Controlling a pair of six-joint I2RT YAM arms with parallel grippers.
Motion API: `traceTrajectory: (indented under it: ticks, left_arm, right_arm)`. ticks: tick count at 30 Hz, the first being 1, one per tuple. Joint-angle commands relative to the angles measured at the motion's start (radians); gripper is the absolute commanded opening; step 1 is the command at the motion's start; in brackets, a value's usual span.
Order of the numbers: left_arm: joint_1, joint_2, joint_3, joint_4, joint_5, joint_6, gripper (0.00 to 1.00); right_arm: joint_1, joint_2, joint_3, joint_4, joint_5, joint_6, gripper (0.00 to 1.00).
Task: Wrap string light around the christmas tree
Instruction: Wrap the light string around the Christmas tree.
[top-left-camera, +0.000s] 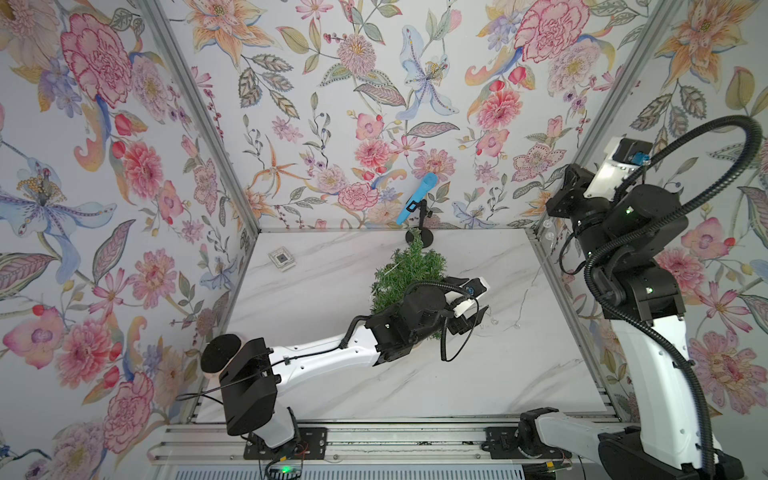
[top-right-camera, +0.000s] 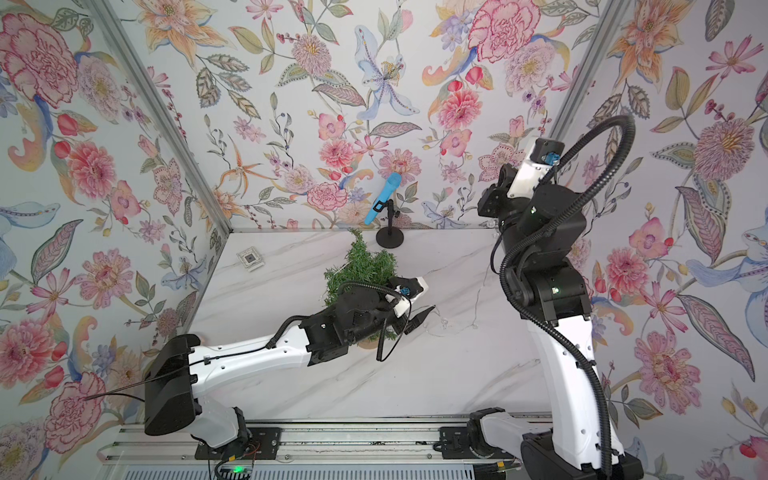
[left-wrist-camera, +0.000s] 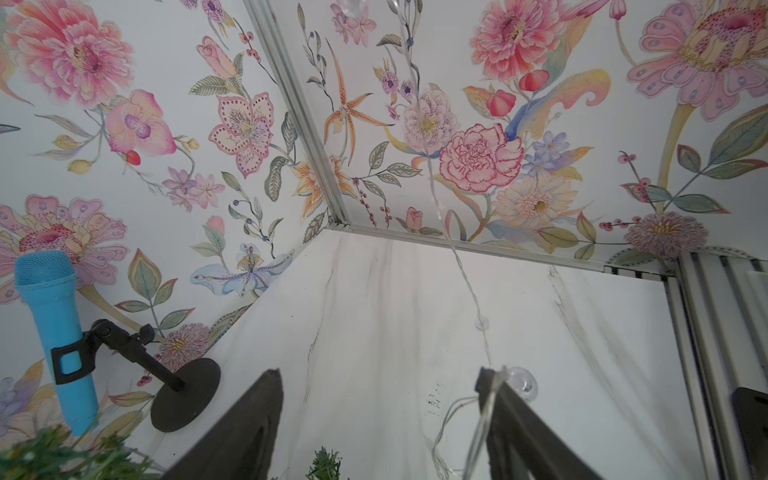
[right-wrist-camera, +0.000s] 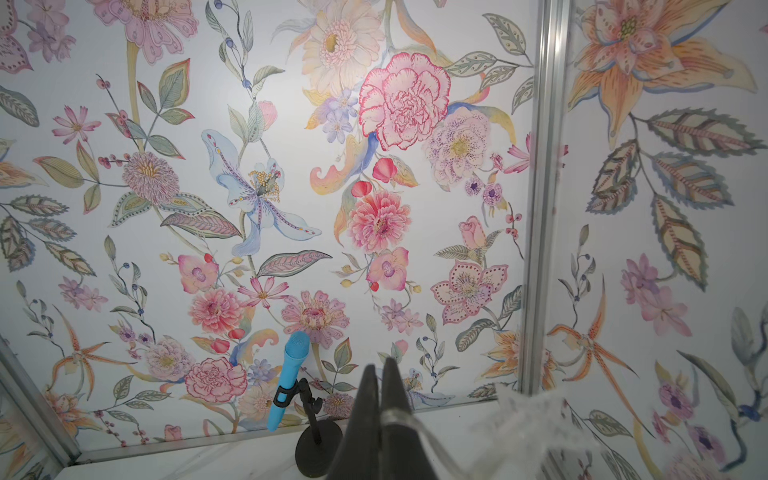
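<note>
My left gripper has the string light crossing one fingertip (left-wrist-camera: 488, 393), not between its fingers, so it should go up and take the string light close to my right gripper (right-wrist-camera: 432, 444).
The christmas tree (top-left-camera: 409, 266) (top-right-camera: 361, 266) stands mid-table, bushy and green, with its tan base (top-right-camera: 368, 344) mostly hidden under my left arm. My left gripper (top-left-camera: 469, 322) (left-wrist-camera: 377, 371) is just right of the tree, low over the table and open. The string light (left-wrist-camera: 469, 291) lies over one of its fingertips (left-wrist-camera: 484, 376), with nothing between the jaws. From there the thin wire (top-left-camera: 524, 297) rises toward the right. My right gripper (right-wrist-camera: 382, 368) is raised high near the back right corner and is shut on the string light (right-wrist-camera: 399, 415).
A blue microphone (top-left-camera: 417, 199) on a black stand (top-left-camera: 419, 237) is just behind the tree. A small white square tile (top-left-camera: 282, 259) lies at the back left. Flowered walls close the table on three sides, and a metal rail (top-left-camera: 374, 440) runs along the front.
</note>
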Motion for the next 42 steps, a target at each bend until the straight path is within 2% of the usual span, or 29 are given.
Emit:
traceTrajectory:
  ticks: [1, 2, 7, 13, 16, 20, 25, 33, 36, 42]
  left_arm:
    - [-0.015, -0.066, 0.07, -0.043, 0.07, 0.011, 0.95]
    - [-0.013, -0.064, 0.104, -0.09, 0.091, 0.003, 0.99]
    - [-0.015, -0.025, 0.268, -0.355, 0.11, 0.015, 1.0]
    - [-0.015, 0.041, 0.384, -0.645, -0.075, 0.082, 0.99]
    - [-0.014, 0.07, 0.418, -0.747, -0.106, 0.136, 0.96]
    - [-0.015, 0.111, 0.458, -0.809, -0.049, 0.172, 0.85]
    - [-0.015, 0.117, 0.51, -0.751, 0.02, 0.16, 0.91]
    - [-0.013, 0.024, 0.608, -0.567, 0.169, 0.102, 0.97]
    - [-0.003, 0.006, 0.66, -0.532, 0.171, 0.065, 1.0]
    - [0.148, 0.102, 0.849, -0.581, 0.219, -0.08, 1.0]
  right_arm:
    - [-0.006, 0.049, 0.089, 0.092, -0.086, 0.047, 0.0]
    - [-0.006, 0.067, 0.11, 0.109, -0.096, 0.055, 0.0]
    - [-0.006, 0.141, 0.2, 0.14, -0.131, 0.086, 0.0]
    - [-0.007, 0.166, 0.216, 0.154, -0.117, 0.094, 0.0]
    - [-0.006, 0.162, 0.215, 0.154, -0.105, 0.093, 0.0]
    - [-0.007, 0.156, 0.208, 0.154, -0.08, 0.075, 0.0]
    - [-0.008, 0.147, 0.194, 0.154, -0.095, 0.07, 0.0]
    - [-0.007, 0.119, 0.179, 0.153, -0.165, 0.081, 0.0]
    - [-0.006, 0.103, 0.168, 0.154, -0.206, 0.101, 0.0]
    - [0.06, 0.066, 0.129, 0.165, -0.305, 0.125, 0.0]
